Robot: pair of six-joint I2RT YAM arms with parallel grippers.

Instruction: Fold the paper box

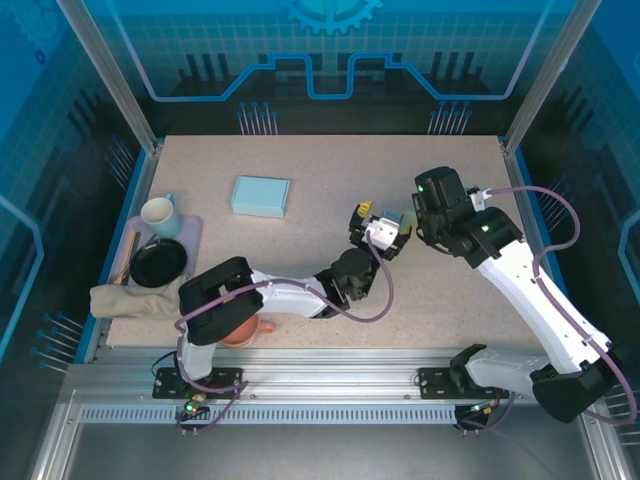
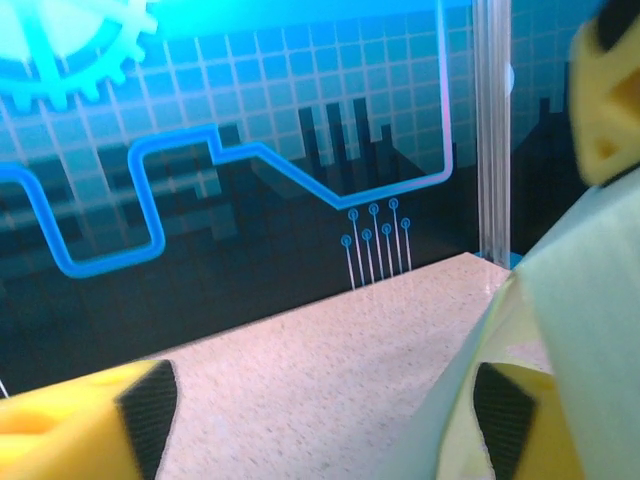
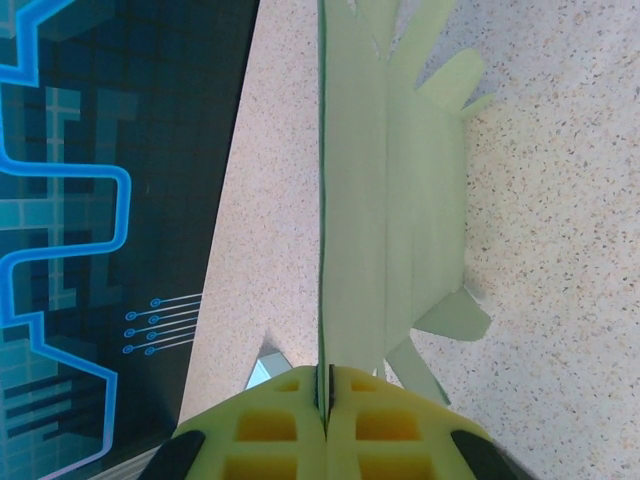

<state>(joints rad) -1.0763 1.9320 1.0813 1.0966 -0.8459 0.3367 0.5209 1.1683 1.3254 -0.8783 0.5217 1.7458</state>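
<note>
Next, my left gripper will take the paper box (image 3: 400,210), turn it around and lay it flat (image 1: 402,264) before folding, because the box hangs edge-on from my right gripper with its flaps loose.
The paper box (image 1: 385,233) is a pale green, flat cut sheet held up off the table right of centre. My right gripper (image 3: 322,395) is shut on its edge, and the sheet (image 3: 390,200) runs away from the jaws with its flaps hanging loose. My left gripper (image 1: 362,222) reaches in from the left beside the sheet. In the left wrist view its jaws (image 2: 320,410) stand apart with bare table between them. The paper (image 2: 560,300) lies against the right-hand finger (image 2: 505,415).
A folded teal box (image 1: 261,196) lies at the back centre. A mug (image 1: 160,213), a black dish (image 1: 158,263), a beige cloth (image 1: 125,301) and an orange bowl (image 1: 245,330) crowd the left side. Glass walls stand behind the table.
</note>
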